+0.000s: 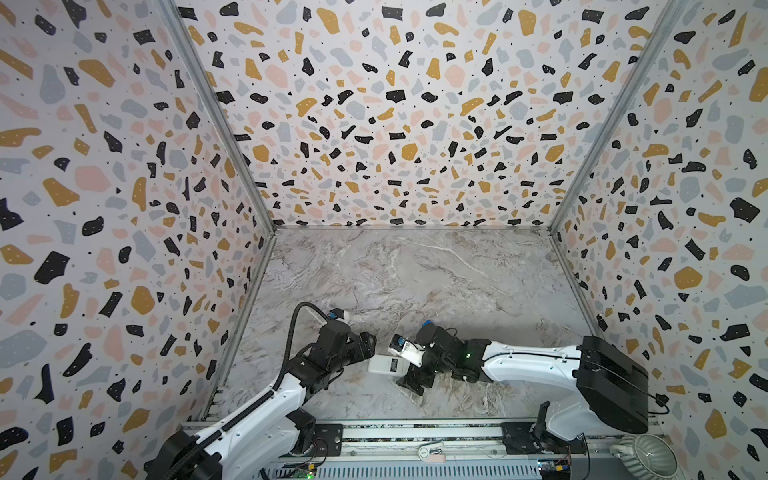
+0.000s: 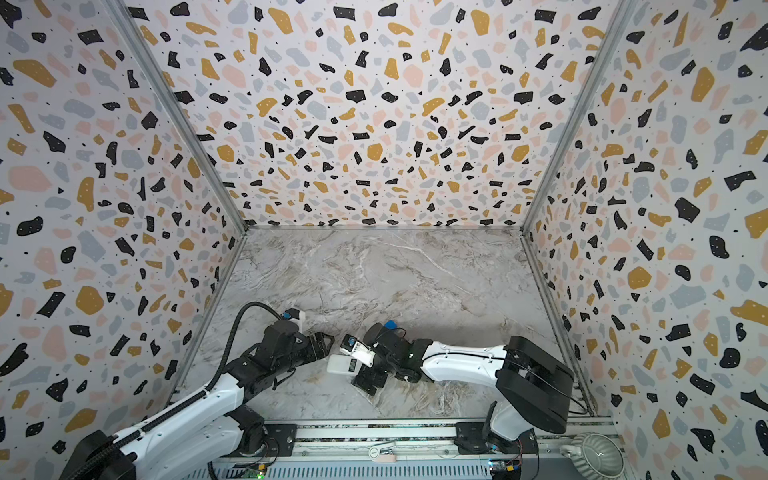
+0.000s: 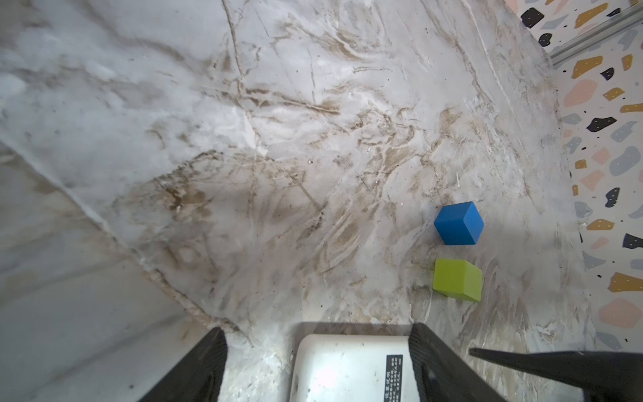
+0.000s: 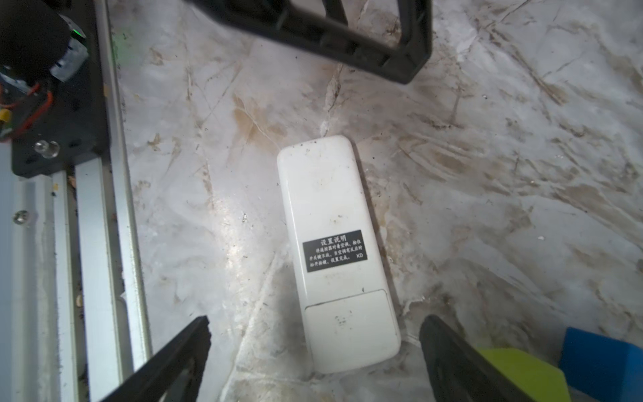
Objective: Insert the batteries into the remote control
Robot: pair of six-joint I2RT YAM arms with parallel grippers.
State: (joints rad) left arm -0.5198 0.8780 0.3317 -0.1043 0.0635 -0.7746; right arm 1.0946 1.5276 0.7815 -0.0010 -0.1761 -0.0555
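My right gripper straddles only the remote control's lid end (image 4: 351,333), so it should reach in toward the black label (image 4: 334,250) and lift the remote control to my left gripper.
The remote control (image 4: 334,243) lies face down on the marble table, white back up, with a black label and its battery lid (image 4: 351,323) closed. In both top views it shows as a white oblong (image 1: 388,365) (image 2: 345,365) between the two arms. My right gripper (image 4: 316,322) is open and straddles the lid end without touching it. My left gripper (image 3: 317,332) is open over the other end of the remote control (image 3: 348,369); neither finger (image 3: 422,348) touches it. The batteries are out of view.
A blue cube (image 3: 458,224) and a green cube (image 3: 457,280) sit on the table just beyond the remote, near my right gripper's finger. The metal rail (image 1: 415,432) runs along the front edge. A ribbed grey jug (image 1: 644,457) stands at the front right. Terrazzo walls enclose three sides.
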